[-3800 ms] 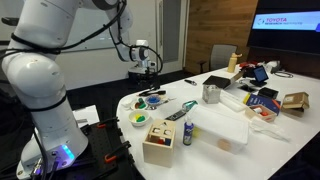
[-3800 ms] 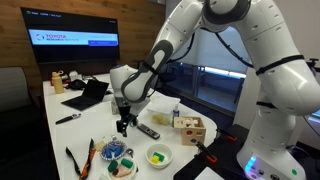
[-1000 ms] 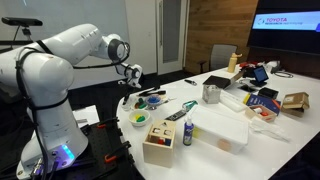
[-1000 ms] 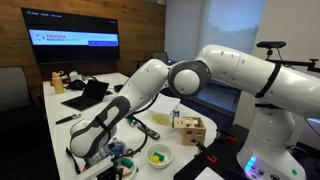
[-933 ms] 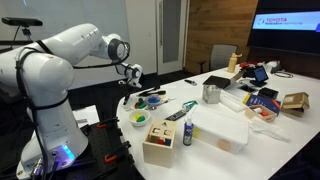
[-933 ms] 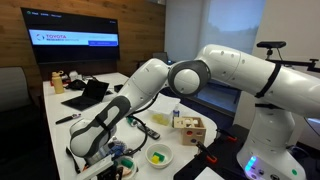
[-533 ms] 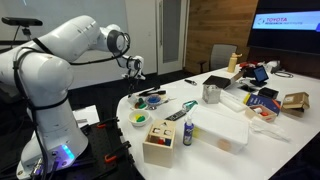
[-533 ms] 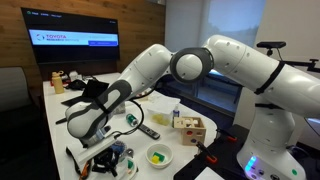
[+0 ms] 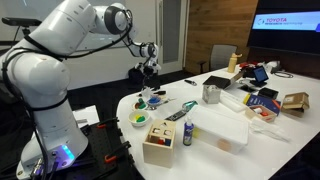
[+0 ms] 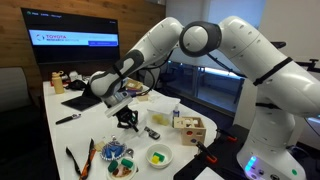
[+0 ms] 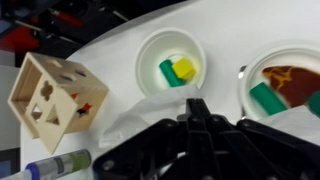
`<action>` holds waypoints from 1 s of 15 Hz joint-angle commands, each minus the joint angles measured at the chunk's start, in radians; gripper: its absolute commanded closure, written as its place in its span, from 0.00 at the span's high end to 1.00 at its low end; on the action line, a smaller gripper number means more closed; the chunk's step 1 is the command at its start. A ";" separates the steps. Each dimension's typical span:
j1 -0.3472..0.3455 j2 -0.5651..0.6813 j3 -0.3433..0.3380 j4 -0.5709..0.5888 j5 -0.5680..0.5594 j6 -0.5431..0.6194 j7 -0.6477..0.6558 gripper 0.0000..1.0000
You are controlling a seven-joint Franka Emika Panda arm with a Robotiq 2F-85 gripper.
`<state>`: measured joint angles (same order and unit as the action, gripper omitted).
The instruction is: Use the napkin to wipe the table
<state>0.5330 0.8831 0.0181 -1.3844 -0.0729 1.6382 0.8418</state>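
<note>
The napkin (image 11: 140,116) hangs raised beside the white bowl's rim, so my gripper needs to swing outward and lower it onto the open tabletop (image 10: 141,137) by the remote to wipe.
The white glossy table (image 9: 203,122) (image 10: 88,128) (image 11: 240,30) fills the scene. My gripper (image 9: 150,72) (image 10: 128,119) hangs a little above its end, near the bowls. In the wrist view the black fingertips (image 11: 197,106) are pressed together. A pale creased sheet, the napkin (image 11: 130,122), spreads from them over the tabletop. White on white, the napkin shows only faintly in the exterior views.
Under the gripper are a white bowl (image 11: 172,65) (image 9: 140,119) with green and yellow blocks and a second bowl (image 11: 285,85) with a green block. A wooden shape-sorter box (image 11: 50,95) (image 9: 160,140) (image 10: 190,128) stands beside them. A laptop (image 10: 85,95), cups and clutter fill the far end.
The arm has swung the shut gripper from the corner of the table's end back up over the bowls. The jaws were open earlier and are now shut.
</note>
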 commanded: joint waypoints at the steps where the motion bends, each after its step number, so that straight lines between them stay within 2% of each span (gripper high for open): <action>1: -0.110 -0.009 -0.032 -0.023 -0.119 0.008 -0.174 0.00; 4: -0.222 0.045 -0.044 0.005 -0.185 0.149 -0.398 0.00; 8: -0.324 0.094 -0.007 0.004 -0.147 0.327 -0.638 0.00; 12: -0.354 0.111 0.059 -0.001 -0.118 0.399 -0.828 0.00; 15: -0.358 0.133 0.114 0.026 -0.091 0.372 -0.958 0.00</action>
<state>0.1843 1.0013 0.0879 -1.3852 -0.1976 2.0284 -0.0010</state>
